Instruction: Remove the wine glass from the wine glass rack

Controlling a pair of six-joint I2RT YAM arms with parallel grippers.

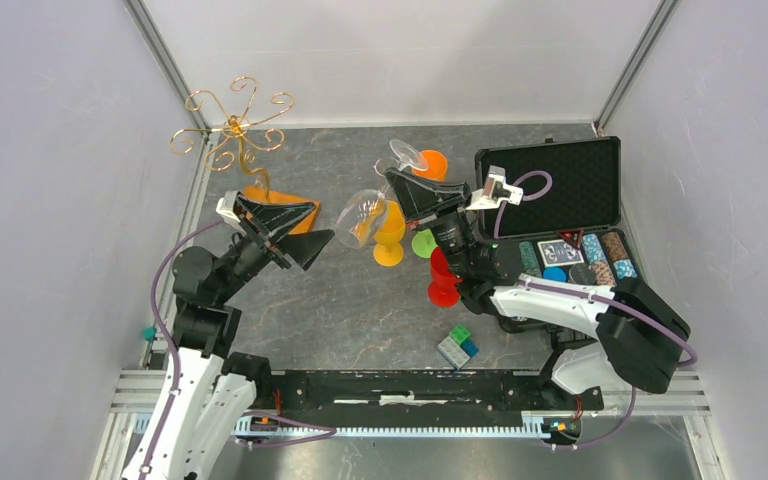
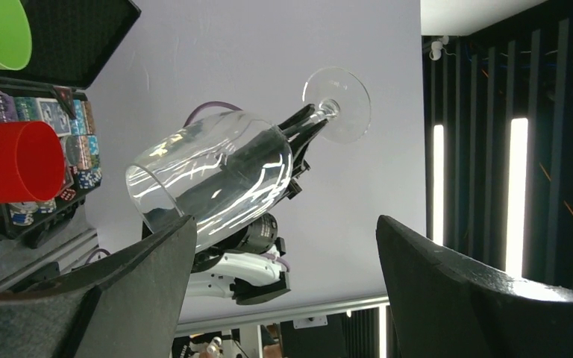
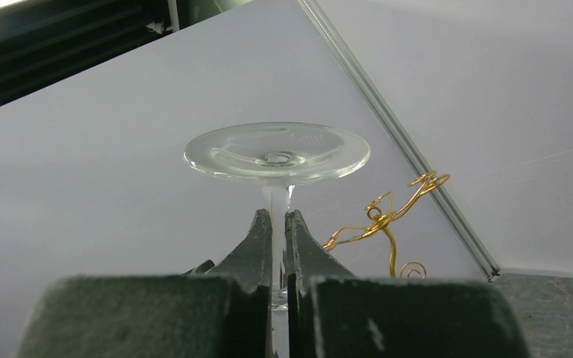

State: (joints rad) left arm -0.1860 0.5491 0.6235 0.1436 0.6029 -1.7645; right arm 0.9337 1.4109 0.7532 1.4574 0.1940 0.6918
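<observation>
My right gripper is holding the wine glass by its stem, with its foot point(image 1: 409, 154) above its bowl. My left gripper should grab the bowl's rim point(image 1: 346, 229) and turn the foot down.
The clear wine glass point(image 1: 365, 215) hangs tilted in the air over mid-table, bowl toward the left arm, away from the wine glass rack point(image 1: 235, 125). My right gripper point(image 1: 400, 185) is shut on its stem. In the right wrist view the stem point(image 3: 277, 201) runs between the closed fingers, below the round foot point(image 3: 276, 153), with the gold rack point(image 3: 388, 216) behind. My left gripper point(image 1: 295, 225) stands open just left of the bowl, over the rack's orange base point(image 1: 280, 205). Seen from the left wrist, the bowl point(image 2: 216, 175) lies beyond the open gripper point(image 2: 285, 224), with nothing between the fingers.
An open black case point(image 1: 560, 180) with poker chips and cards sits at the right. Orange point(image 1: 430, 163), yellow point(image 1: 390, 240), green point(image 1: 422, 243) and red point(image 1: 442, 280) plastic cups stand under the right arm. Small green and blue blocks point(image 1: 457, 345) lie near the front.
</observation>
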